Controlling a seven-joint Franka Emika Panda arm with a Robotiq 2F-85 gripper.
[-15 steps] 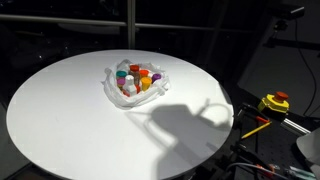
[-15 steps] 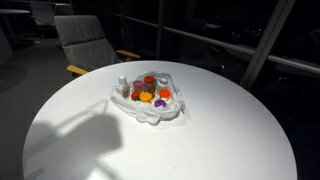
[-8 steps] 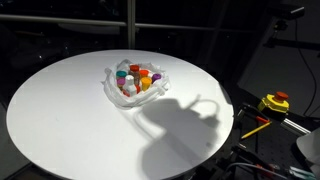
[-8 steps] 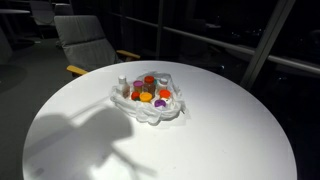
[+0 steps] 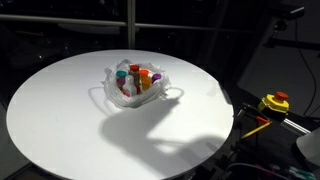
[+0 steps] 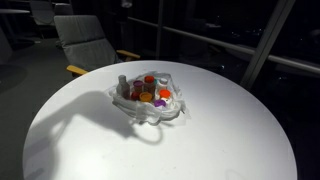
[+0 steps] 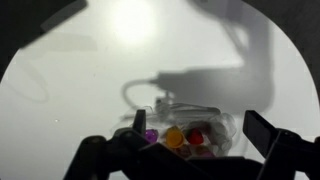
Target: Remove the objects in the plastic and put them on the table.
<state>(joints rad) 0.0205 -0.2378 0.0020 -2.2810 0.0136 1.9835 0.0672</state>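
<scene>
My open gripper should keep going over the tall red-capped bottle (image 6: pixel 150 84), as the plastic above it is open, then lower until my fingers straddle its cap (image 6: pixel 150 79), and close.
The small bottles (image 5: pixel 135 80) with red, orange, purple, teal and white caps stand bunched inside the clear wrinkly plastic (image 5: pixel 112 92) near the far side of the round white table (image 5: pixel 60 115). They show in both exterior views, bottles (image 6: pixel 148 94), plastic (image 6: pixel 160 113), table (image 6: pixel 220 135). The arm itself is out of both exterior views; only its shadow falls on the top beside the bag. In the wrist view my gripper (image 7: pixel 197 120) hangs open above the plastic (image 7: pixel 222 122), its fingers (image 7: pixel 262 130) set wide on either side of the bottles' caps (image 7: pixel 174 137), with nothing held.
A grey chair (image 6: pixel 90 40) stands behind the table. A yellow and red device (image 5: pixel 275 102) with cables sits off the table's edge. Dark window frames run along the back.
The arm's shadow has slid across the tabletop until it reaches the bag. The bottles and plastic have not moved.
</scene>
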